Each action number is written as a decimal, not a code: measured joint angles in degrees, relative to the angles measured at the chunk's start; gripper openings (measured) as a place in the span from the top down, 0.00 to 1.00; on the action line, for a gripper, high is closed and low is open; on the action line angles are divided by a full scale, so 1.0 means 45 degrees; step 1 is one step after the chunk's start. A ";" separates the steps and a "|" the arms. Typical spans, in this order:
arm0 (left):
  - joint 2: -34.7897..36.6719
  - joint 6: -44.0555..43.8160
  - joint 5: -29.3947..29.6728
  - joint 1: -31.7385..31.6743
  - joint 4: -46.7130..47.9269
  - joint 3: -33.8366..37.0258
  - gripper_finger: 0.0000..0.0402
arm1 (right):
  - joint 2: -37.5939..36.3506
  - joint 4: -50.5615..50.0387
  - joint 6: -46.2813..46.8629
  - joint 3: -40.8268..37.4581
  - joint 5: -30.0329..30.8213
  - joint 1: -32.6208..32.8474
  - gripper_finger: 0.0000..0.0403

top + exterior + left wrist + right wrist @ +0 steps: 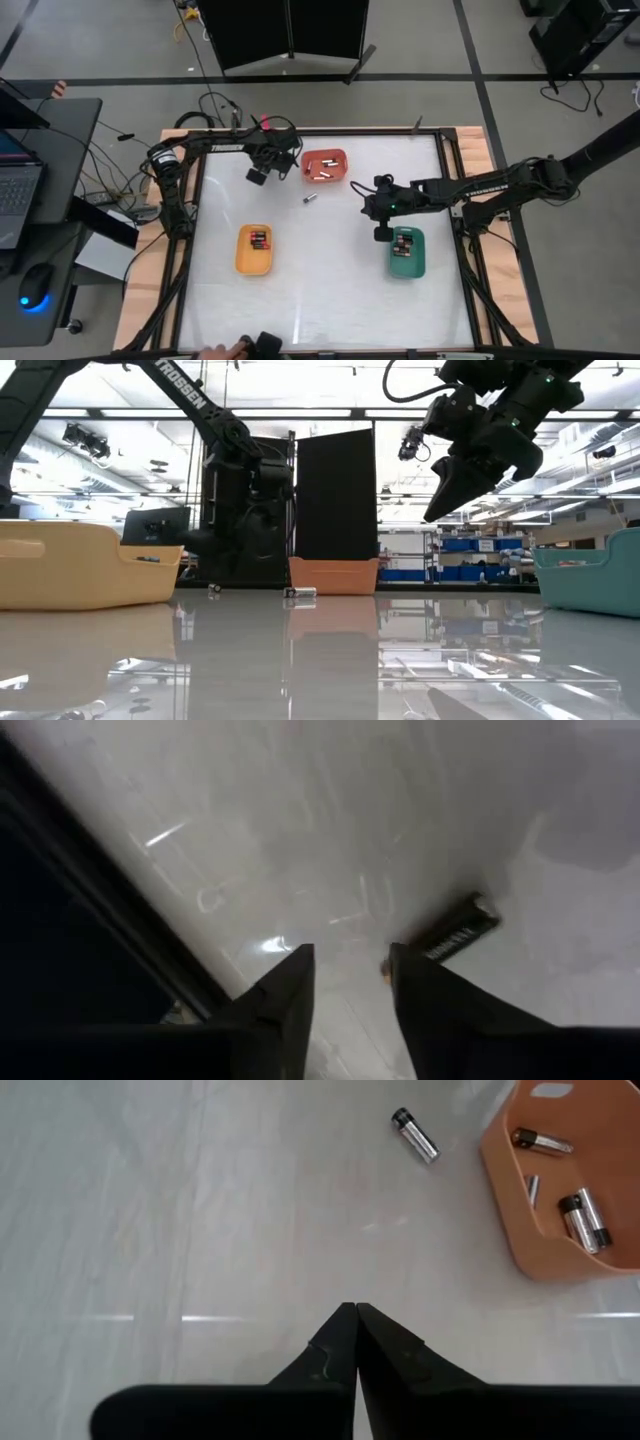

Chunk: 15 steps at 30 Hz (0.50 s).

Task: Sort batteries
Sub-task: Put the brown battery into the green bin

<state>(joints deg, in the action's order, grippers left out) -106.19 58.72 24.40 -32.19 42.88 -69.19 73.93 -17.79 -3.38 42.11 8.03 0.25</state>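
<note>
The dark battery is lying crooked outside the finger of my left gripper, so I need to turn my left gripper over to the battery and pinch its copper end.
Batteries lie in the orange tray and the yellow tray. One silvery battery rests on its side on the white table, also in the right wrist view. My left gripper is low over the table's far left part, open. A dark battery lies flat mostly outside one of its fingers. My right gripper hangs above the table by the green tray, shut on nothing. My left gripper points steeply down at the table with nothing held between its fingers. The dark battery's near end peeks out just past the inner side of one finger. Whether that finger touches it, I cannot tell.
The table's dark frame runs close by my left gripper. The orange tray's wall stands to the far side of my right gripper. Bare table lies between the yellow and green trays. A person's hand shows at the near edge.
</note>
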 joint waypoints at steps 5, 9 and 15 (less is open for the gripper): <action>0.0000 0.0670 -0.0344 -0.0170 0.0313 0.0010 0.58 | 0.0000 -0.0065 0.0000 0.0000 -0.0005 0.0005 0.96; 0.0000 0.1275 -0.0380 -0.0306 0.0810 0.0015 0.57 | 0.0000 -0.0073 0.0000 0.0000 -0.0015 0.0005 0.95; -0.0010 0.1965 -0.0605 -0.0546 0.0964 0.0019 0.57 | 0.0000 -0.0085 -0.0004 0.0000 -0.0028 0.0005 0.96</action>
<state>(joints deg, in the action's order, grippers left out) -106.24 67.56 21.68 -34.65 47.22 -69.10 73.93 -18.17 -3.39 42.11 7.91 0.27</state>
